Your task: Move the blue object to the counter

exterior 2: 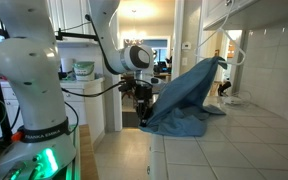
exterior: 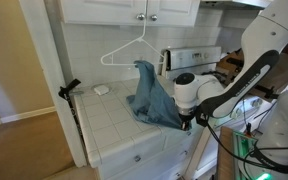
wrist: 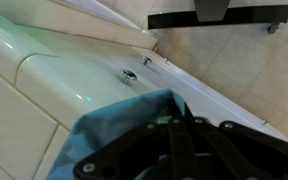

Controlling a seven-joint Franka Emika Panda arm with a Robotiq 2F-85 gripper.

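Note:
Next, I lift the blue cloth's lower corner (exterior 2: 151, 127) back over the tiled counter (exterior 2: 201, 122) before I open my gripper, which holds it past the counter's front edge.
The blue object is a blue cloth (exterior: 152, 95). Its top corner hangs up by a white wire hanger (exterior: 124, 50) and its lower part is draped on the white tiled counter (exterior: 109, 118). It shows in both exterior views (exterior 2: 189, 95). My gripper (exterior: 187, 122) is at the counter's front edge, at the cloth's lower corner (exterior 2: 144, 105). In the wrist view the dark fingers (wrist: 184, 150) are closed together with blue cloth (wrist: 114, 130) bunched around them.
The hanger hangs from a white upper cabinet (exterior: 134, 10). A small white item (exterior: 101, 89) lies on the counter by the wall. A black clamp (exterior: 69, 90) sits at the counter's end. White drawers with a knob (wrist: 129, 75) are below. A stove (exterior: 189, 55) stands behind.

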